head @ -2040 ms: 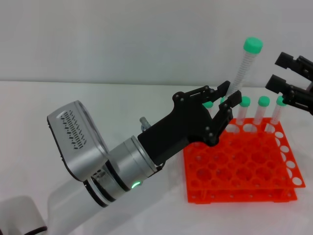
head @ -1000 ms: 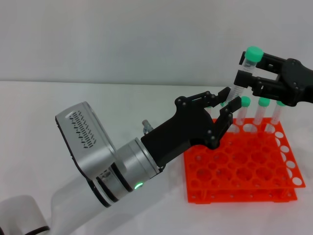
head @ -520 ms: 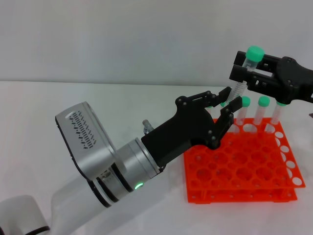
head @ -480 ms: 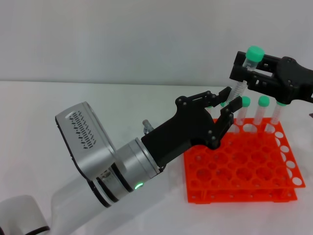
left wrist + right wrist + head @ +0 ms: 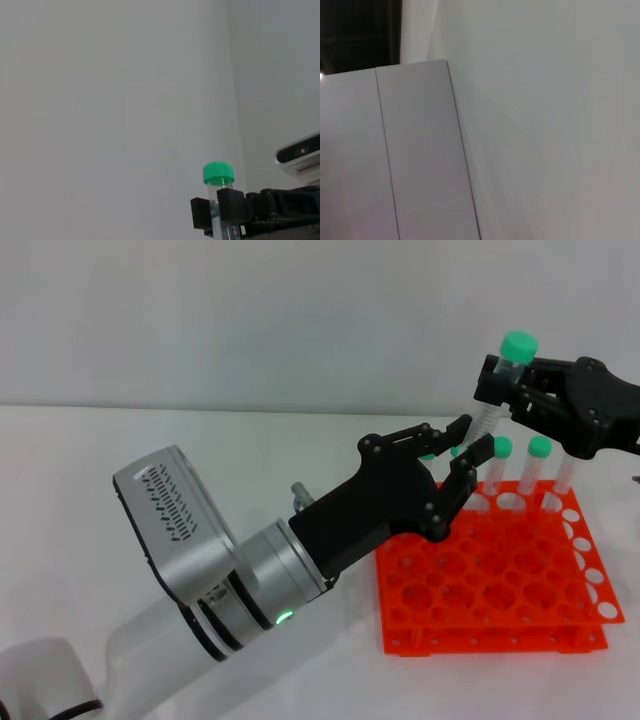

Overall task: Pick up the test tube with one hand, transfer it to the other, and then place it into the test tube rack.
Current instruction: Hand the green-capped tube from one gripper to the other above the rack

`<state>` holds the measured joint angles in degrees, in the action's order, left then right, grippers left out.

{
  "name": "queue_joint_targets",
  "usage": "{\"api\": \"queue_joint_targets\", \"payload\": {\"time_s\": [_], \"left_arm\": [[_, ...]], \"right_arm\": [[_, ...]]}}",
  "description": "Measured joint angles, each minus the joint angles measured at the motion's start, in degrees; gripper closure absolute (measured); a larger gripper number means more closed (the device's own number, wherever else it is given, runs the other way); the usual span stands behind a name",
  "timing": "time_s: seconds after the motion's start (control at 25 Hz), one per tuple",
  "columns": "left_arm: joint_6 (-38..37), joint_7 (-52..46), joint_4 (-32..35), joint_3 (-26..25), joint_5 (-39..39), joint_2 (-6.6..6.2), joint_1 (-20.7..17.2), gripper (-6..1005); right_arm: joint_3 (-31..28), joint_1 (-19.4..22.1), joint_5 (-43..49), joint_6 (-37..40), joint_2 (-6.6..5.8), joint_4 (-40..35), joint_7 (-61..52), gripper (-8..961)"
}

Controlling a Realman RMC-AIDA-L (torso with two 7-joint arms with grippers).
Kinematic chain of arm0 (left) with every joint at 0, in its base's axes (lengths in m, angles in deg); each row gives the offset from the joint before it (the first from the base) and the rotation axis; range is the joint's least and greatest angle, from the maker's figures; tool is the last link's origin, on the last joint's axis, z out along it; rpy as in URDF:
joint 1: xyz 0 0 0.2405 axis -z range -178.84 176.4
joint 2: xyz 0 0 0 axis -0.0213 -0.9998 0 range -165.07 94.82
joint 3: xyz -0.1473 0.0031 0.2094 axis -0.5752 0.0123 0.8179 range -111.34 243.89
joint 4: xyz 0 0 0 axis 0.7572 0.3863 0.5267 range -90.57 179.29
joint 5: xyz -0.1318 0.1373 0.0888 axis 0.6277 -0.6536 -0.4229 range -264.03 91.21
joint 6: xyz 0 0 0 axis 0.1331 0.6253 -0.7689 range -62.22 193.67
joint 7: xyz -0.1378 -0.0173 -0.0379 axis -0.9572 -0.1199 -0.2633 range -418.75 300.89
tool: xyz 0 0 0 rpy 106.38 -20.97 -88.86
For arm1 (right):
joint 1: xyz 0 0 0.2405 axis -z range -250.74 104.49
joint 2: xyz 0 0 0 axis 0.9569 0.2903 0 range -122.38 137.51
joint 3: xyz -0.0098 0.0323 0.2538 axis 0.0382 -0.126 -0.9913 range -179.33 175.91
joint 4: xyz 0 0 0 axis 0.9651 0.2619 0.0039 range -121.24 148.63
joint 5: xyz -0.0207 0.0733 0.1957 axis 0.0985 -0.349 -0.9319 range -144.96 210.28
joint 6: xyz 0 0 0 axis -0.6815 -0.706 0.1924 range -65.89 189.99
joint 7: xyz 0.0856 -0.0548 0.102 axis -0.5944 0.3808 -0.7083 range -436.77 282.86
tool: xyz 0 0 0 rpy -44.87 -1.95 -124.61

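Note:
Next, I open my left gripper and move it back before my right gripper lowers the test tube into the rack (image 5: pixel 490 560), because my left gripper covers the test tube's lower end (image 5: pixel 480 430).
The test tube (image 5: pixel 497 400), clear with a green cap, stands tilted above the middle of the orange-red test tube rack's back edge. My left gripper (image 5: pixel 470 437) reaches in from the lower left, shut on the tube's lower end. My right gripper (image 5: pixel 497 380) comes in from the right and is shut on the tube just under the cap. The left wrist view shows the test tube (image 5: pixel 218 173) capped end up, with the right gripper (image 5: pixel 216 220) pinching it from both sides. The right wrist view shows neither tube nor rack.
Green-capped tubes (image 5: pixel 502 447) (image 5: pixel 540 447) stand in the rack's back row, close under both grippers. The rack sits on a white table (image 5: pixel 150 440) before a plain wall. The left arm's silver forearm (image 5: pixel 170 530) crosses the table's middle.
The right gripper came in from the right, took the tube below its cap and closed on it. The left gripper and the tube have stayed almost still.

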<state>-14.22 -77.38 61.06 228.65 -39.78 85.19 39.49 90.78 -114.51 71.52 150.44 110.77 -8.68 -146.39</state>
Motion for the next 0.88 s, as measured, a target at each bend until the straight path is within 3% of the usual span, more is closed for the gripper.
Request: {"api": "queue_joint_targets", "payload": {"time_s": [0.04, 0.24, 0.84, 0.88], "left_arm": [[0.08, 0.00, 0.00, -0.01, 0.00, 0.00, 0.09, 778], [0.50, 0.03, 0.05, -0.08, 0.13, 0.00, 0.42, 776], [2.43, -0.03, 2.31, -0.58, 0.65, 0.12, -0.11, 773], [2.45, -0.03, 2.37, -0.78, 0.69, 0.12, -0.21, 729]], "right_arm": [[-0.05, 0.00, 0.00, 0.00, 0.04, -0.03, 0.00, 739], [-0.84, 0.05, 0.22, -0.04, 0.31, -0.05, -0.04, 755], [-1.36, 0.15, 0.68, 0.04, 0.33, -0.22, -0.41, 753], [-1.41, 0.17, 0.77, 0.03, 0.33, -0.22, -0.42, 753]]}}
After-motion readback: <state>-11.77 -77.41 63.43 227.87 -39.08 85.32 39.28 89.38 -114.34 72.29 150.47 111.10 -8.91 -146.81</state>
